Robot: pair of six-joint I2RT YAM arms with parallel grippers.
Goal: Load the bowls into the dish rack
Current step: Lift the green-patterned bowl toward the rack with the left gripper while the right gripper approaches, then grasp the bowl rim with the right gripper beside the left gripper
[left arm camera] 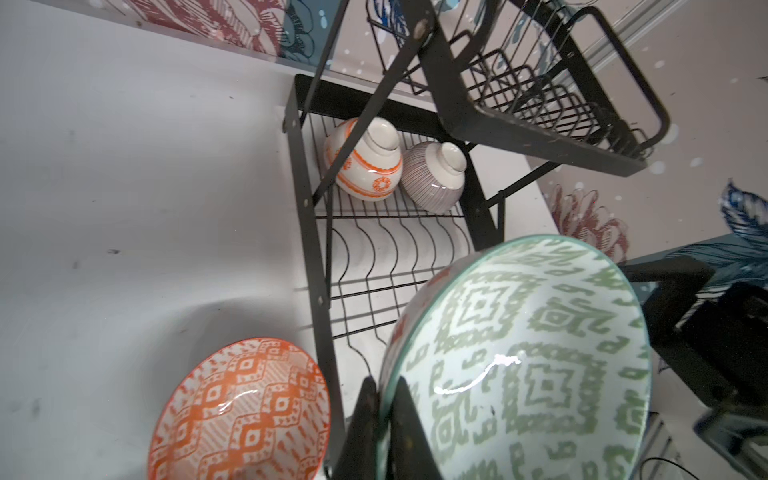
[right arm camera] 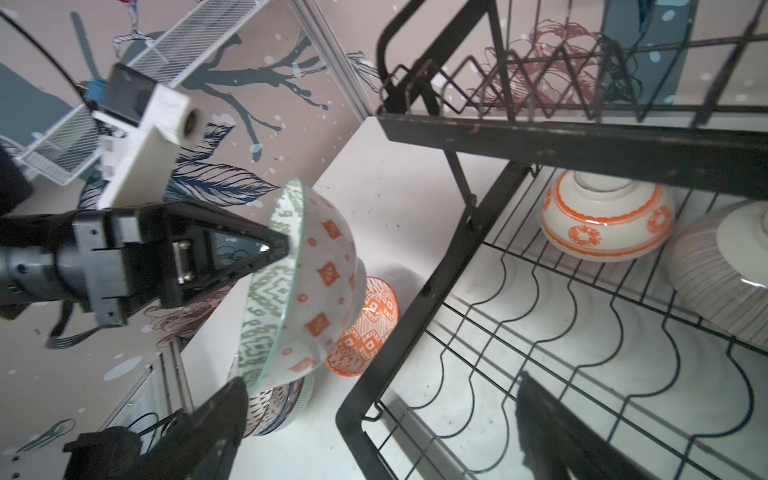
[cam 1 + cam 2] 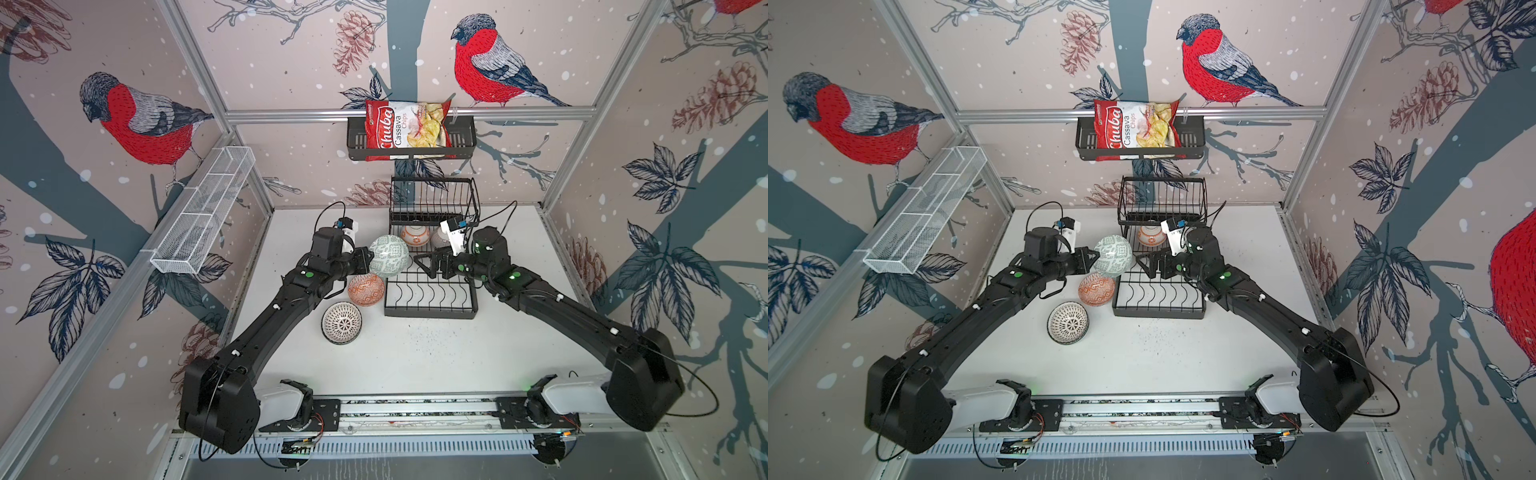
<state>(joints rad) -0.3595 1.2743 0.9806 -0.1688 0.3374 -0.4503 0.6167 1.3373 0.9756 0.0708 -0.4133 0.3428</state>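
The grey-green bowl's free rim (image 3: 408,258) points edge-on at my right gripper's open fingers. I should go on holding these fingers open until the bowl's rim is between them, and then close them.
My left gripper (image 1: 385,380) is shut on the rim of the grey-green bowl (image 3: 388,255), holding it on edge in the air at the left side of the dish rack (image 3: 430,299). My right gripper (image 2: 380,386) stands open over the rack's lower tier, facing that bowl, with nothing in it. Two bowls lie upside down at the back of that tier: an orange-banded one (image 1: 365,162) and a pink-lined one (image 1: 434,176). An orange patterned bowl (image 3: 365,289) and a black-white dotted bowl (image 3: 342,323) sit upright on the table left of the rack.
The rack's upper basket tier (image 3: 432,199) hangs over the back of the lower tier. A black wall shelf (image 3: 463,137) holds a chips bag (image 3: 405,126). A white mesh basket (image 3: 203,212) is fixed along the left wall.
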